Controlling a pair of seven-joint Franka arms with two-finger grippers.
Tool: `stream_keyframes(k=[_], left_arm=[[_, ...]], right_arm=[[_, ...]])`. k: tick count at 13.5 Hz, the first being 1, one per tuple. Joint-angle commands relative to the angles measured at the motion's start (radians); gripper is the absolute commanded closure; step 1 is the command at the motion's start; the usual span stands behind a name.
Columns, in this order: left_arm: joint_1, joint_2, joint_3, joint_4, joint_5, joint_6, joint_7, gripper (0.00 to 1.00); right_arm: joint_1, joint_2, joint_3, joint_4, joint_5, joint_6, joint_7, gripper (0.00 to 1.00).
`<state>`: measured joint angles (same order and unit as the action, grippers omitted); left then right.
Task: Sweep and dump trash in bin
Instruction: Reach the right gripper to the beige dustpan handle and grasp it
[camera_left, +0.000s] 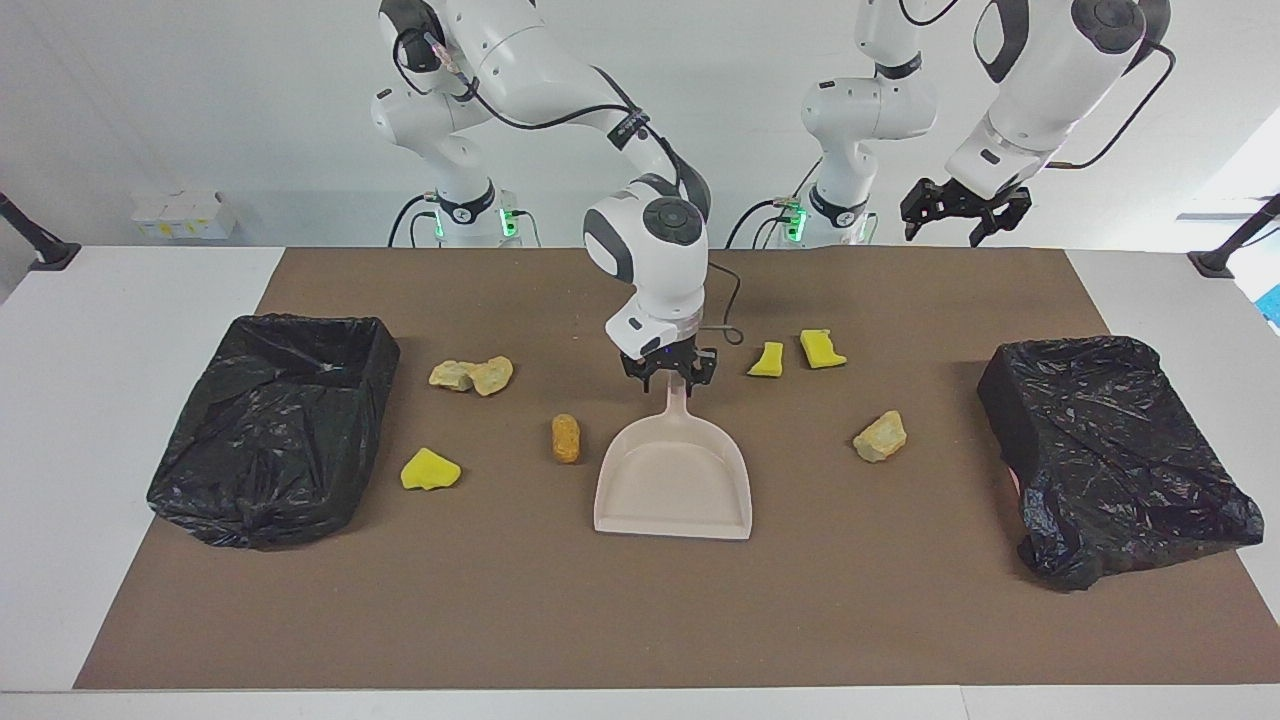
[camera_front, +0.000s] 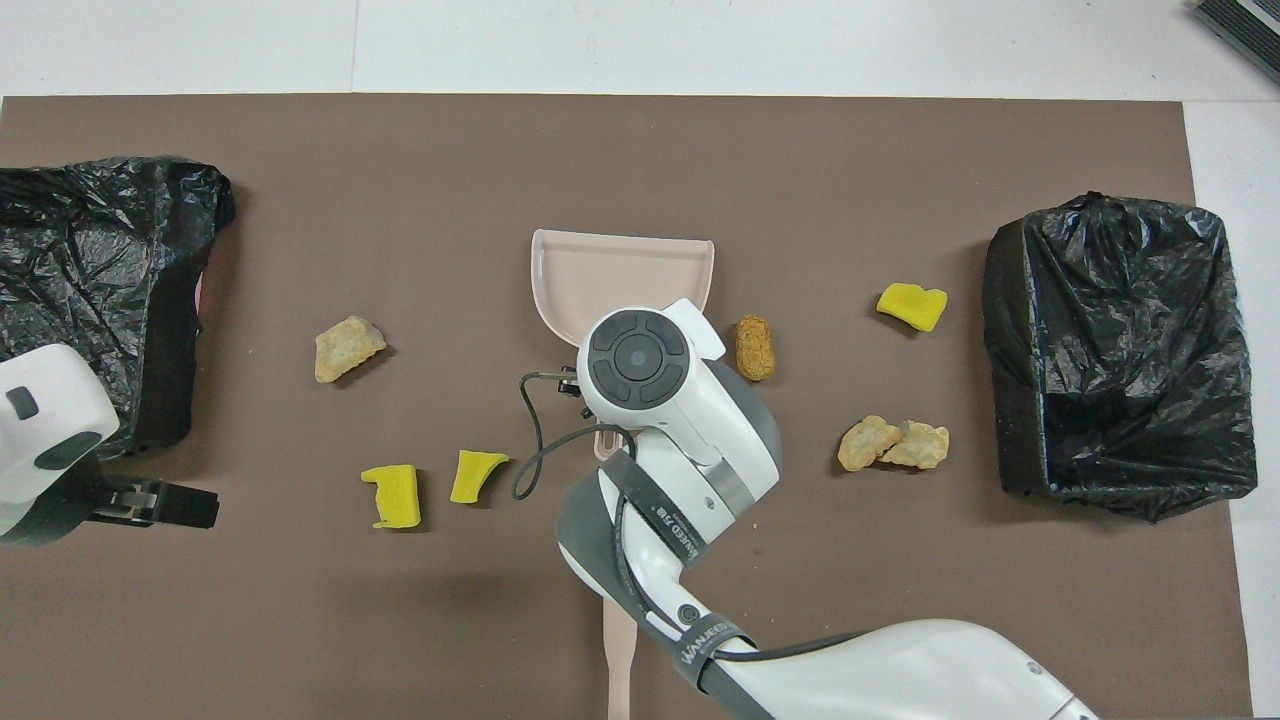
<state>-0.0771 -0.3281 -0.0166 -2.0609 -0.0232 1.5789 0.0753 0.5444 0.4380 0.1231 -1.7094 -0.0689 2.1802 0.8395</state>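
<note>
The dustpan's open edge (camera_front: 624, 239) points away from the yellow pieces, so the robot's right gripper should turn the dustpan toward them while the left gripper takes the brush (camera_front: 619, 648).
The beige dustpan (camera_left: 672, 485) (camera_front: 625, 270) lies flat mid-mat, its handle pointing toward the robots. My right gripper (camera_left: 670, 378) is down at the top of that handle, straddling it. Trash lies around the pan: an orange-brown oval (camera_left: 566, 438) (camera_front: 755, 347) beside it, two tan chunks (camera_left: 472, 375) and a yellow one (camera_left: 430, 469) toward the right arm's end, two yellow pieces (camera_left: 767, 360) (camera_left: 822, 349) and a tan chunk (camera_left: 880, 437) toward the left arm's end. My left gripper (camera_left: 955, 213) (camera_front: 150, 500) hangs open in the air, holding nothing.
Two bins lined with black bags stand on the brown mat (camera_left: 640, 620), one at the right arm's end (camera_left: 270, 430) (camera_front: 1120, 350), one at the left arm's end (camera_left: 1110, 450) (camera_front: 90, 290). A beige brush handle (camera_front: 620, 660) lies nearer the robots than the dustpan, partly under the right arm.
</note>
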Motion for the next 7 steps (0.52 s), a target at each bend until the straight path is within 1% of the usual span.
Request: stream_keyframes(k=[1, 3, 4, 5, 6, 7], left_arm=[[-0.036, -0.043, 0.012, -0.048, 0.003, 0.02, -0.014, 0.0], [-0.052, -0.046, 0.012, -0.048, 0.003, 0.018, -0.015, 0.0], [-0.052, -0.045, 0.012, -0.045, 0.003, 0.021, -0.014, 0.0], [-0.055, -0.045, 0.012, -0.045, 0.003, 0.023, -0.014, 0.04], [-0.055, -0.045, 0.012, -0.045, 0.003, 0.018, -0.014, 0.19], [-0.058, -0.045, 0.01, -0.047, 0.003, 0.016, -0.015, 0.33]], right_arm=[[0.002, -0.038, 0.0, -0.041, -0.02, 0.006, 0.007, 0.48], [0.003, -0.038, 0.0, -0.032, -0.02, -0.008, -0.017, 0.75], [0.003, -0.036, 0.0, -0.027, -0.022, -0.008, -0.02, 0.85], [0.003, -0.041, 0.0, -0.019, -0.019, -0.013, -0.023, 0.96], [0.002, -0.044, 0.0, -0.015, -0.017, -0.016, -0.028, 1.0], [-0.001, -0.057, 0.0, -0.015, -0.015, -0.016, -0.039, 1.0]])
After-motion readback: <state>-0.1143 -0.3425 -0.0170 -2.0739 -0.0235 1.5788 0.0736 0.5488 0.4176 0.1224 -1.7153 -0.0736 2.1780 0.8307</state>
